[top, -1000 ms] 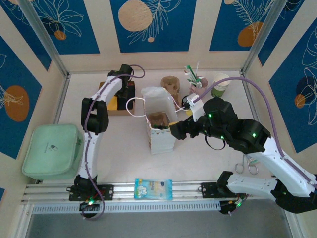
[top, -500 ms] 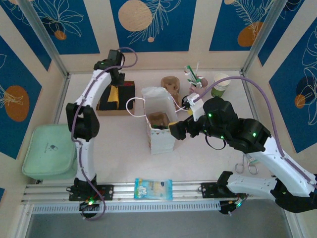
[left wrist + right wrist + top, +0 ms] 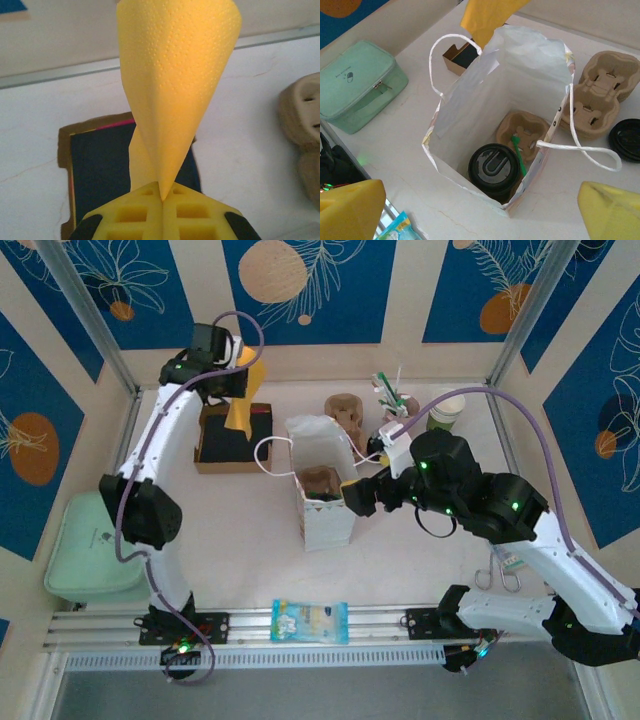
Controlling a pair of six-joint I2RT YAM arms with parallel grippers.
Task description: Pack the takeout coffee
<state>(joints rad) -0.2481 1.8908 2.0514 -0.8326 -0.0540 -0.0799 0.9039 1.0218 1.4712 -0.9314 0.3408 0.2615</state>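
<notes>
The yellow napkin's loose end (image 3: 239,418) hangs clear of the napkin box, so my open right gripper keeps moving toward the yellow napkin (image 3: 252,383) and closes on it.
The takeout coffee (image 3: 446,412), a white cup with a green lower band, stands at the back right, partly behind the purple cable. My right gripper (image 3: 354,497) (image 3: 480,205) hangs open beside and above the white paper bag (image 3: 322,528) (image 3: 465,95), holding nothing. Inside the bag a cup with a black lid (image 3: 494,167) sits in a cardboard carrier (image 3: 522,127), with a green stirrer (image 3: 519,150) beside it. My left gripper (image 3: 238,368) (image 3: 163,196) is shut on a yellow napkin (image 3: 243,400) (image 3: 175,75), raised above the dark napkin box (image 3: 225,445) (image 3: 100,160).
A cardboard cup carrier (image 3: 345,412) (image 3: 602,85), a pink cup of utensils (image 3: 397,405) and a loose black lid (image 3: 627,140) sit behind the bag. A green pouch (image 3: 100,550) lies at the left, scissors (image 3: 500,575) at the right, a blue packet (image 3: 310,620) near the front.
My left arm has risen and swung toward the back wall, lifting the yellow napkin up out of the box. The right gripper has stayed open by the bag.
</notes>
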